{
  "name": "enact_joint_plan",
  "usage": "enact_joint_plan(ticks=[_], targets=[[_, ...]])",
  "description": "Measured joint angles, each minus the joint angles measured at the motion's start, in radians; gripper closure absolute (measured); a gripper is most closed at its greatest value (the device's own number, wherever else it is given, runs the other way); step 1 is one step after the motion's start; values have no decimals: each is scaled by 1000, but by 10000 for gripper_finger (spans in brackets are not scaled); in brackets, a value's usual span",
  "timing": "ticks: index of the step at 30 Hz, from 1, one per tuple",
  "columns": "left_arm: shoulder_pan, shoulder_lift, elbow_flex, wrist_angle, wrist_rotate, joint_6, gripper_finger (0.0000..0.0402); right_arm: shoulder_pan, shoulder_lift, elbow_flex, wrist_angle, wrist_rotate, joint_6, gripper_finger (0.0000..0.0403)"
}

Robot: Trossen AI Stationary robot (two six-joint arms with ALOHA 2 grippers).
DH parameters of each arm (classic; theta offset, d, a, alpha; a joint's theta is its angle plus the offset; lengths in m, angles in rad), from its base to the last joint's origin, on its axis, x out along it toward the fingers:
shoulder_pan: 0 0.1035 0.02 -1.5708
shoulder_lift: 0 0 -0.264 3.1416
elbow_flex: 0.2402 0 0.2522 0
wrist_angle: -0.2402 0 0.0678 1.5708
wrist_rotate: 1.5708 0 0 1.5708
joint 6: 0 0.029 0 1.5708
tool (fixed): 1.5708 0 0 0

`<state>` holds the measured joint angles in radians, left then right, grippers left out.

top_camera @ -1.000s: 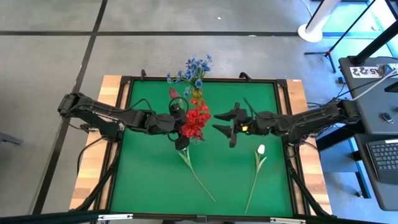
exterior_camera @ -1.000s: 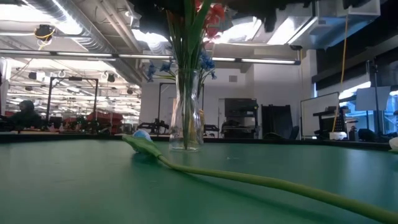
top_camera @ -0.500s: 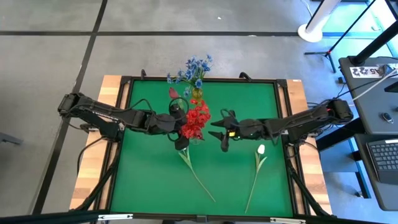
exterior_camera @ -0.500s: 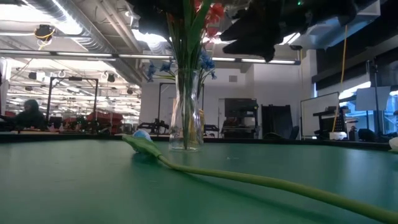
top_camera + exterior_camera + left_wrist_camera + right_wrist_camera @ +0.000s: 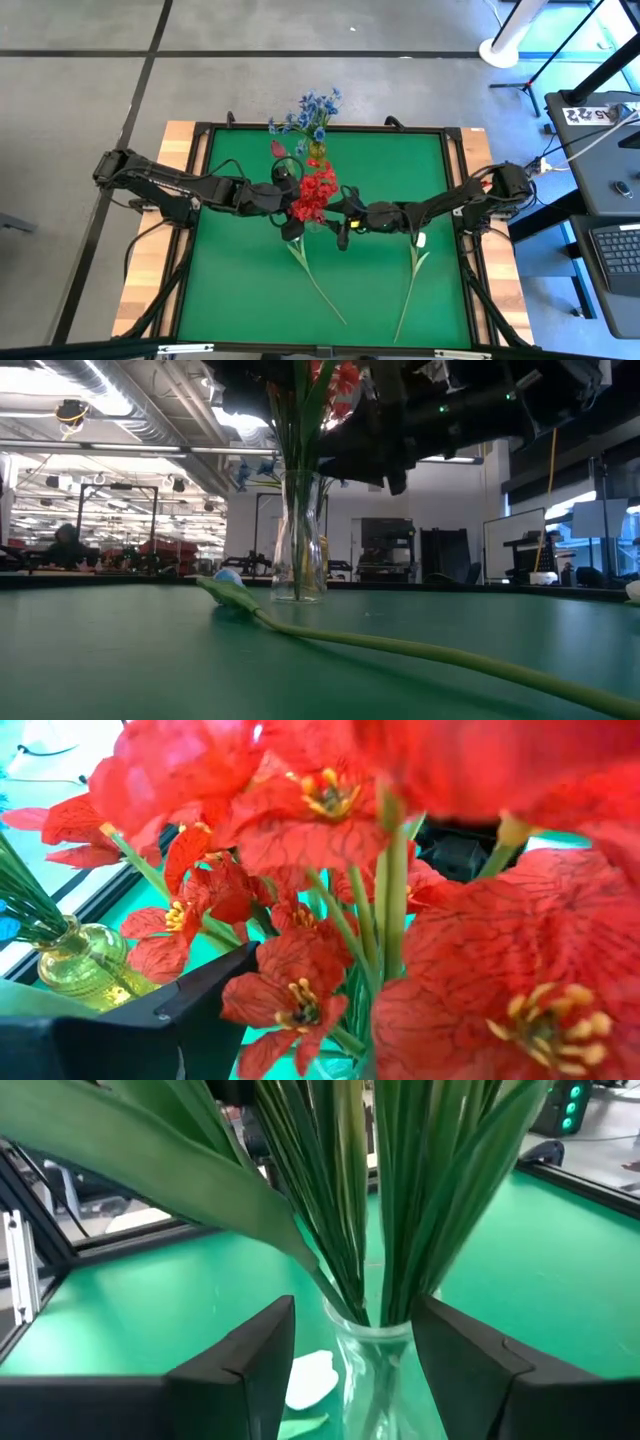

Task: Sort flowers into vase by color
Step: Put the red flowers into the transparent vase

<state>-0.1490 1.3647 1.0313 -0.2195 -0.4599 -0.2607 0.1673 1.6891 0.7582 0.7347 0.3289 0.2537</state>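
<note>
I should keep the clear glass vase's neck (image 5: 299,484) steady with my right gripper while my left gripper, now in among the red blooms (image 5: 315,189), pulls back out.
Red flowers (image 5: 316,190) stand with their green stems (image 5: 375,1190) in a clear glass vase (image 5: 298,545) at the table's middle. My left gripper (image 5: 287,200) is open at the blooms' left side, with red blooms (image 5: 300,830) close in front of it. My right gripper (image 5: 339,222) has come level from the right and is open. Its fingers point at the vase's neck (image 5: 372,1360), just under the stems. A long-stemmed flower (image 5: 318,282) lies on the mat, its pale bud (image 5: 228,582) near the vase's foot. My left gripper has blooms against its one visible finger (image 5: 190,1015); I cannot tell whether it touches them. My right gripper is at the vase's neck; a gap shows at one finger (image 5: 255,1370), and the other finger (image 5: 470,1370) is right beside the glass, so I cannot tell whether it touches.
A yellow-green vase (image 5: 316,150) with blue flowers (image 5: 310,108) stands near the far edge. A white tulip (image 5: 420,240) with its stem (image 5: 408,295) lies near the right edge. A raised black frame (image 5: 458,200) bounds the green mat.
My right gripper has sunk and gone toward the table's left, up to the clear vase, so that its fingers now point at the neck. The vase and the flowers have kept still.
</note>
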Motion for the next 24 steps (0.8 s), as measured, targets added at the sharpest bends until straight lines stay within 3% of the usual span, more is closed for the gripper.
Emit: enact_joint_plan(ticks=[4,15,24], targets=[[0,0,0,0,0,0,71,-6,6,0,26,0,11,174],[0,0,0,4,1,-1,71,-40,32,2,66,-7,89,50],[0,-1,0,13,1,-3,72,-39,147,144,70,-72,64,44]])
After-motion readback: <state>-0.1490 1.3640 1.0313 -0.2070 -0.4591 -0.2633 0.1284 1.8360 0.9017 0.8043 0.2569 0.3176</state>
